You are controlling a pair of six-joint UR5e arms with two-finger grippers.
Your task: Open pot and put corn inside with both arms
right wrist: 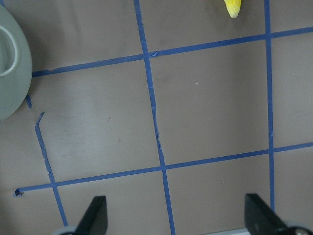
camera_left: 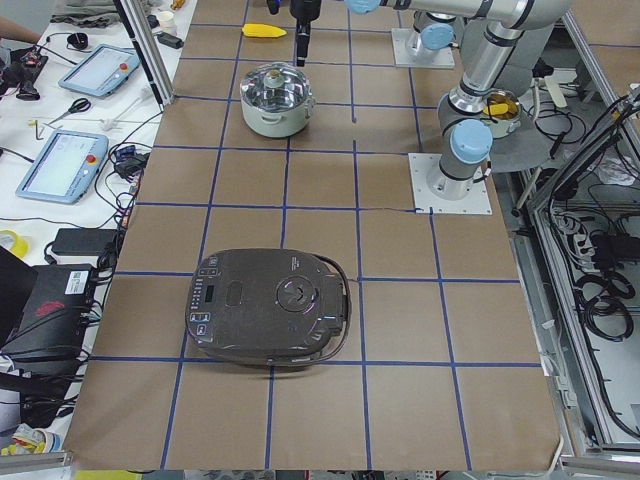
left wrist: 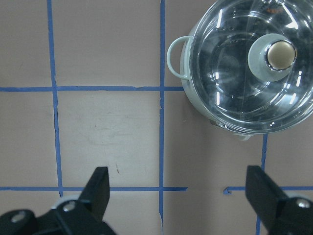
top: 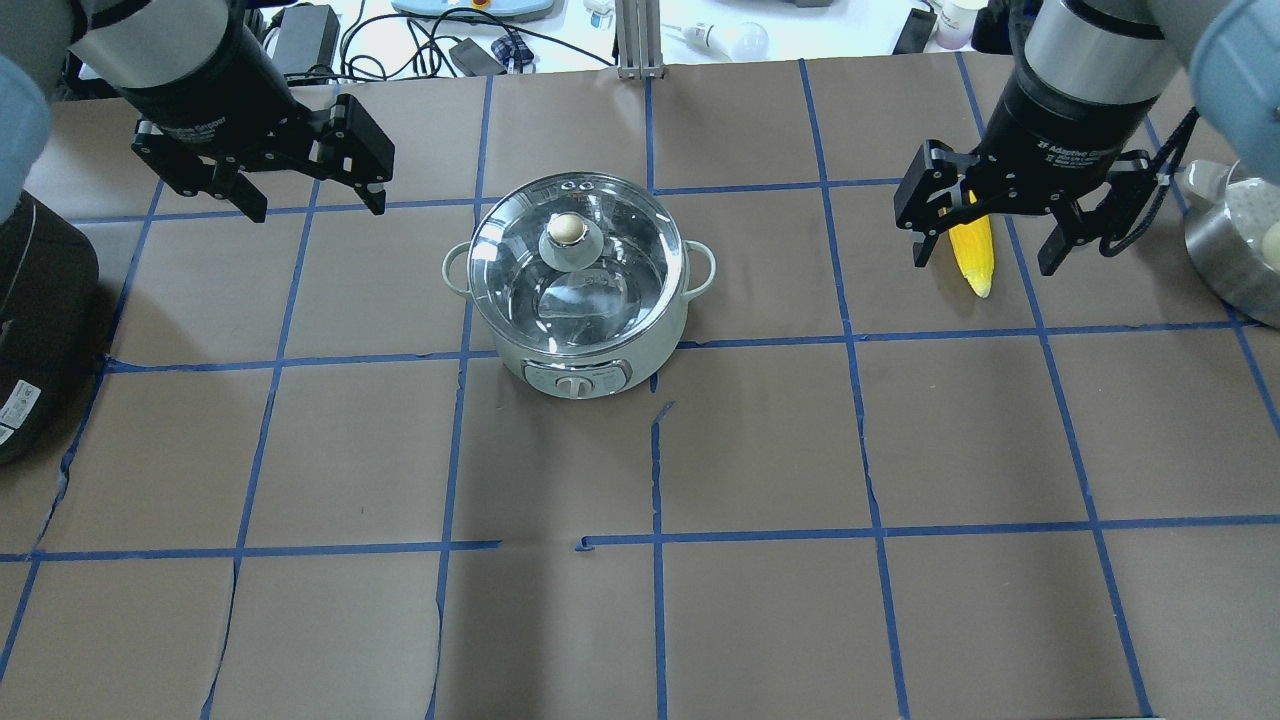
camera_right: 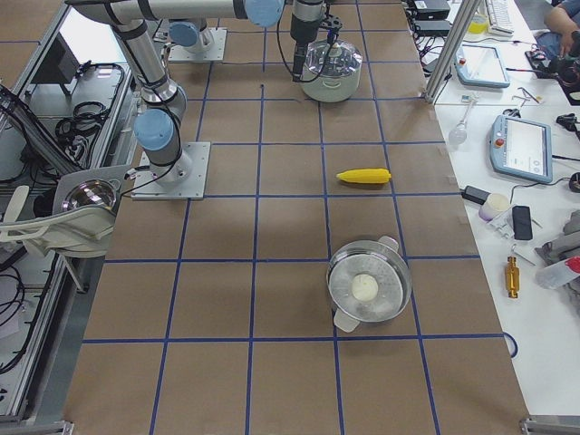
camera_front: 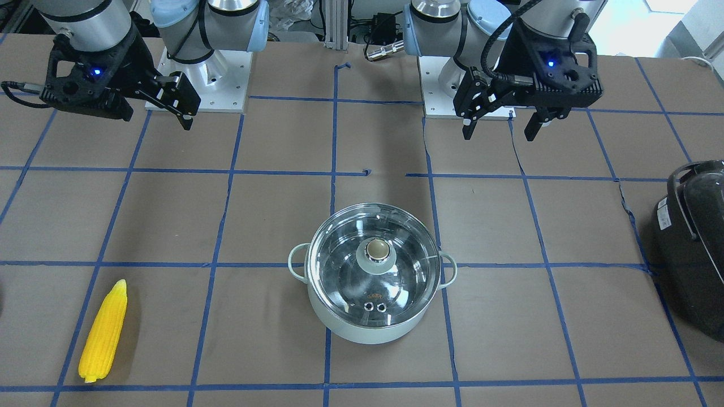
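The pot [camera_front: 367,333] should be empty when I lift the gold knob, because only shiny steel [camera_front: 340,275] shows through the clear glass lid.
The pale mint-green pot [camera_front: 367,334] stands mid-table with its clear glass lid [camera_front: 339,254] on and the gold knob [camera_front: 378,249] on top. It also shows in the overhead view [top: 578,378] and the left wrist view [left wrist: 195,98]. The yellow corn [camera_front: 104,333] lies flat on the table, away from the pot on my right side. My right gripper [top: 985,262] hovers open and empty over bare table on my side of the corn [top: 975,262]. My left gripper [top: 312,200] hovers open and empty beside the pot on my left, and it also shows in the front view [camera_front: 499,131].
A large black appliance [top: 40,320] sits at the table's left end. A steel pot [camera_right: 344,308] holding a white ball stands at the right end, beyond the corn. Blue tape lines grid the brown table. The arm bases [camera_front: 198,85] stand at the robot's edge.
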